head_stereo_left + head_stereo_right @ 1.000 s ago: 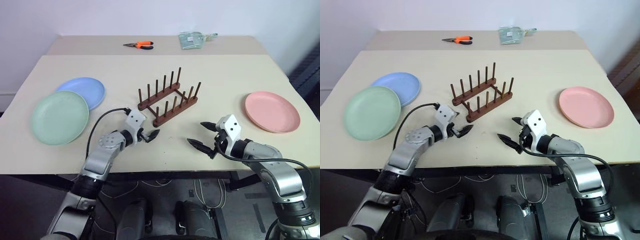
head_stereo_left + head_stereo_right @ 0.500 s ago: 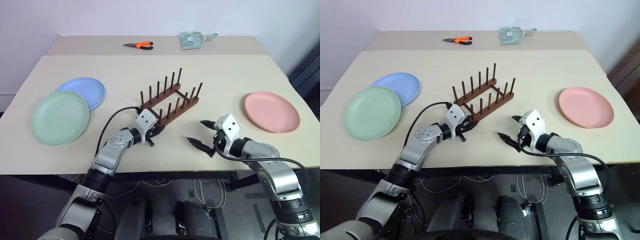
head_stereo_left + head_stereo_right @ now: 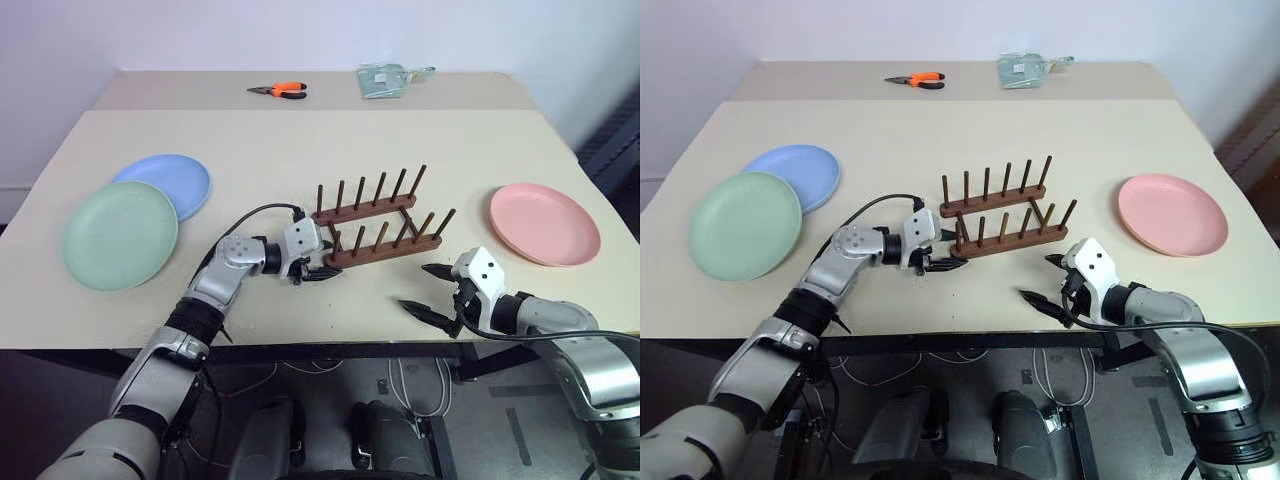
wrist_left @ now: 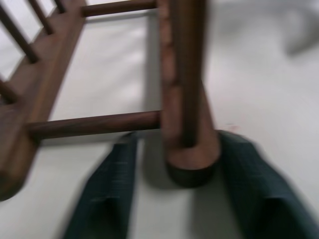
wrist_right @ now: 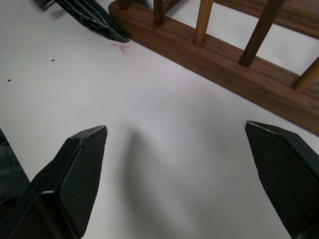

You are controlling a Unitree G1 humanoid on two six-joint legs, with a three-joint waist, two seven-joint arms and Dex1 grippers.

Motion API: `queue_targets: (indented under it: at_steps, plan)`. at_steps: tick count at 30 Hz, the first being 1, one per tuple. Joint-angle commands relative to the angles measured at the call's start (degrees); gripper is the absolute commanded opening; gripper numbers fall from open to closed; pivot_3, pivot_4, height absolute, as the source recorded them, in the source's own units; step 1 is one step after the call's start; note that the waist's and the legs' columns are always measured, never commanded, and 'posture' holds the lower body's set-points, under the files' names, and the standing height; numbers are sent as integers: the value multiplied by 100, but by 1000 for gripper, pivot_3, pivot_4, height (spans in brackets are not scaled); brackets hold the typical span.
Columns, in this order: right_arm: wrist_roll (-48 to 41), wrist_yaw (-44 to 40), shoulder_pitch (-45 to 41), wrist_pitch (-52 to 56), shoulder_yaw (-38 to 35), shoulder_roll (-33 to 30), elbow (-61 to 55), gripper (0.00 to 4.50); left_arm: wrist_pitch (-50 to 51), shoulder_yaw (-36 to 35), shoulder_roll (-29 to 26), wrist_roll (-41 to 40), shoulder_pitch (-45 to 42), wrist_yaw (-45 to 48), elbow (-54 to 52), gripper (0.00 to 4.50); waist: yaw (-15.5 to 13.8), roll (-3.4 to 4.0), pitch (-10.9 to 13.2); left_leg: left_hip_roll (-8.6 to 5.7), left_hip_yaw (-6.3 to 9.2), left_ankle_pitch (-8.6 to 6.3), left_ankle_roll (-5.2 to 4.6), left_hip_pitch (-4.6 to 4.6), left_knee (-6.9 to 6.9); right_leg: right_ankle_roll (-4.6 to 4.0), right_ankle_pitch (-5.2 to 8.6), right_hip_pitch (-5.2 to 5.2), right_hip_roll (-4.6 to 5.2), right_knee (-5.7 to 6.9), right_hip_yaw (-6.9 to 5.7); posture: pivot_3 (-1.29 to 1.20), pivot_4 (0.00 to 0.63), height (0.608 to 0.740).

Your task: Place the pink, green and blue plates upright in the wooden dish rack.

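The dish rack sits at a slant to the table's front edge. My left gripper should therefore turn the near rail [image 3: 390, 251] square before my right gripper gets the pink plate [image 3: 545, 225].
The wooden dish rack [image 3: 378, 225] stands mid-table with its rails nearly parallel to the front edge and its pegs empty. My left gripper [image 3: 318, 268] is at the rack's left end. In the left wrist view its fingers [image 4: 107, 184] straddle the end of the near rail [image 4: 187, 149], open, with a gap on one side. My right gripper [image 3: 413, 286] hovers open and empty in front of the rack's right part, near the table's front edge. The pink plate [image 3: 545, 222] lies flat at the right. At the left the green plate [image 3: 120, 234] lies flat, overlapping the blue plate [image 3: 175, 178].
Orange-handled pliers [image 3: 278, 90] and a greenish packet [image 3: 383, 80] lie on the far table section. The table's front edge [image 3: 330, 345] runs just below both grippers. Bare tabletop lies between the rack and the plates on each side.
The rack has swung from diagonal to nearly parallel with the front edge and shifted right. My left gripper followed its end, closed on the rail, then opened. My right gripper drew back to the right.
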State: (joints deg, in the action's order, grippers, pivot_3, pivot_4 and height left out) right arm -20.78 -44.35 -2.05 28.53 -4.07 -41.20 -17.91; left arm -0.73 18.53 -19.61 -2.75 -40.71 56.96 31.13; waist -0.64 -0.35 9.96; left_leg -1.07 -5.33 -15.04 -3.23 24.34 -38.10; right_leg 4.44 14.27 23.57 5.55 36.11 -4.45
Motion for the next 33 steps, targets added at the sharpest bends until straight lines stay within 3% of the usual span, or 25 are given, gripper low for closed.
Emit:
queue_targets:
  at_steps: [1,2,6,9,10,14,17,22,33]
  plan:
    - [121,212,-35,69,-302,-94,67,4500,472,-141,-310,216,228,-170,-103,3060,20,0,0,0,0,0,1,0,0,0,0,0,0,1,0,0,150,740]
    - [187,252,-49,21,-324,-115,144,4500,620,-190,-424,155,343,-120,-328,3060,38,0,-1,1,1,1,2,-2,0,0,0,0,-1,3,0,0,150,740]
    - [412,272,-188,-32,-249,-193,463,2751,2068,-418,-985,-634,1220,366,-2356,1835,196,5,-2,5,3,7,11,-6,6,-1,0,2,-4,6,0,0,150,740]
    - [704,307,-450,-108,48,-180,706,1199,2864,-204,-1018,-866,1610,307,-3502,285,144,10,-4,5,7,9,15,-7,6,-1,1,-2,-3,7,-5,0,150,740]
    - [840,360,-589,-156,168,-137,830,706,2944,-74,-962,-778,1681,199,-3732,185,130,11,-5,4,7,9,14,-7,2,-1,1,-4,-2,7,-6,0,150,740]
    - [1376,774,-1280,-279,613,210,1597,706,2444,496,-586,296,1614,-801,-3476,185,11,12,-7,-4,14,4,6,-5,-6,-3,2,-11,2,2,-10,0,150,740]
    - [1768,1115,-1773,-418,850,472,2206,706,2569,543,-189,828,1376,-1719,-2916,185,-11,12,-12,-7,14,4,5,-7,-12,-2,1,-18,3,2,-11,0,150,740]
    - [2100,1400,-2434,-793,1048,898,3102,706,2549,277,192,1090,1096,-2674,-2271,185,30,9,-19,-6,14,6,6,-17,-15,10,-6,-25,-1,7,-12,0,150,740]
    - [2563,1874,-3540,-1894,1102,1372,4939,706,1891,-66,300,1168,321,-3570,-496,185,167,9,-23,-4,9,12,14,-34,-12,15,-8,-36,-9,18,-14,0,150,740]
